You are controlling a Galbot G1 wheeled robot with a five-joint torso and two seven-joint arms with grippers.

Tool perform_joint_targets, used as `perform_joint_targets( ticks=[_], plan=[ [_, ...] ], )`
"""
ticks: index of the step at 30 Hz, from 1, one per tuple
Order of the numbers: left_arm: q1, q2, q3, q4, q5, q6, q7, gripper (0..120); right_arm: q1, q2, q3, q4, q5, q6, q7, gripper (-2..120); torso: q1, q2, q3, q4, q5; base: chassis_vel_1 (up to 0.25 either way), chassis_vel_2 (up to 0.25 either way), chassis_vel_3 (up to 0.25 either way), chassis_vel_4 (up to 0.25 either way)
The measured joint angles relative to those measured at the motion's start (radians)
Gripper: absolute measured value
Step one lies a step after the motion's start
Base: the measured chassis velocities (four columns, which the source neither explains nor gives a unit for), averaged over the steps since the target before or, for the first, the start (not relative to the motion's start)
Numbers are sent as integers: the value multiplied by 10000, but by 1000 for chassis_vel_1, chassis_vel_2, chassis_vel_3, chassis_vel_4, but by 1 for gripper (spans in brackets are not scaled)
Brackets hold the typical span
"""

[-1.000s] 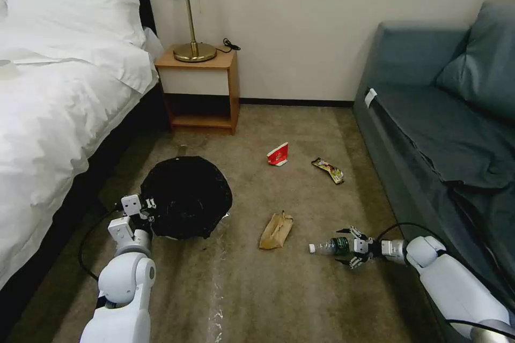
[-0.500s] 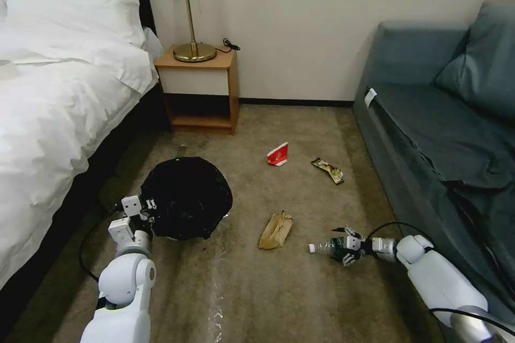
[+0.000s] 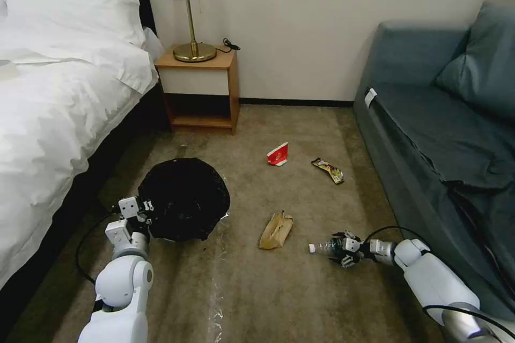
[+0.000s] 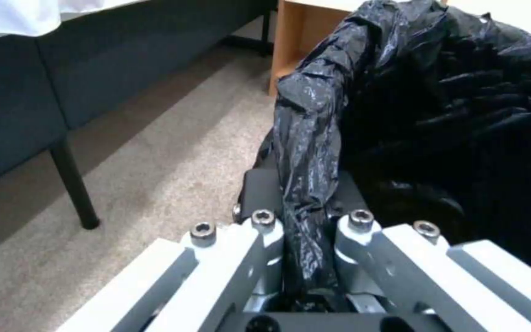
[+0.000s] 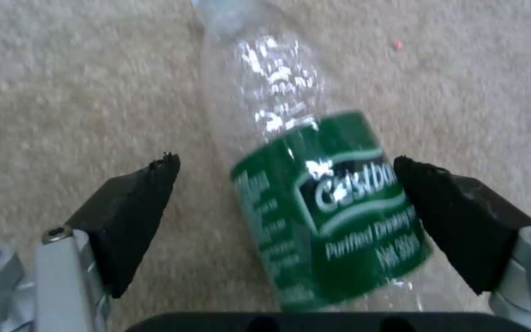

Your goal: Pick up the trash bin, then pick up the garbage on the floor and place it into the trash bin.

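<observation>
The brown paper bag [image 3: 274, 232] is lying low and has a creased end [image 3: 281, 218], so it will pinch thin and hold its folds when I lift it.
The trash bin [image 3: 184, 198], white with a black bag [image 4: 438, 92] over its rim, is tilted with its mouth toward me near the bed. My left gripper [image 3: 140, 213] [image 4: 305, 221] is shut on the bagged rim at the bin's near left side. The garbage lies on the carpet. A clear bottle [image 3: 323, 247] [image 5: 327, 198] with a green label lies between the fingers of my right gripper [image 3: 341, 250] [image 5: 284, 163], which is open. One pad [image 5: 456, 216] touches the label. A brown paper bag [image 3: 276, 229], a red-and-white carton [image 3: 278, 154] and a snack wrapper [image 3: 328, 170] lie farther off.
A bed [image 3: 48, 118] runs along the left and a blue sofa [image 3: 445, 134] along the right. A wooden nightstand [image 3: 199, 91] with a lamp [image 3: 190, 10] stands at the back wall. Open carpet lies between bed and sofa.
My right gripper has moved down over the bottle so that its fingers now straddle the bottle's label. The left gripper and the bin have shifted slightly to the left.
</observation>
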Motion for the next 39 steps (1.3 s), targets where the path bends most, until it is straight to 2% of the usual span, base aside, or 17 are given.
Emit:
perform_joint_targets(
  ticks=[7,9,13,15,16,17,22,31,39],
  plan=[
    [0,0,13,0,14,-14,4,4,-20,-53,92,-114,1,-23,139,77,0,0,0,1,-1,0,0,0,0],
    [-14,-10,44,0,30,-18,6,4,-83,-48,100,-128,38,-29,263,60,0,0,0,0,0,0,0,0,0],
    [-27,-19,74,-1,41,-19,7,4,-101,-4,99,-142,69,-36,308,51,-1,0,0,1,1,0,0,0,0],
    [-36,-21,74,-14,45,-20,7,4,-102,23,74,-151,104,-41,325,40,-1,0,-1,1,0,0,0,0,0],
    [-36,-21,74,-14,45,-20,7,4,-102,23,74,-151,104,-41,325,40,-1,0,-1,1,0,0,0,0,0],
    [-37,-19,66,-17,45,-23,7,4,-102,28,63,-150,114,-42,330,34,0,0,0,0,0,0,0,0,0],
    [-64,-4,28,25,42,-41,12,4,-149,6,42,-87,176,-41,361,21,-1,0,0,1,0,0,0,0,0],
    [-77,-28,86,118,85,-75,11,4,-477,-292,28,565,726,-63,369,20,-1,0,-1,0,0,0,0,0,0],
    [-156,-75,203,354,174,-127,11,4,-1095,-470,163,2190,1994,-125,903,20,-1,0,0,0,1,0,0,0,0]
  ],
)
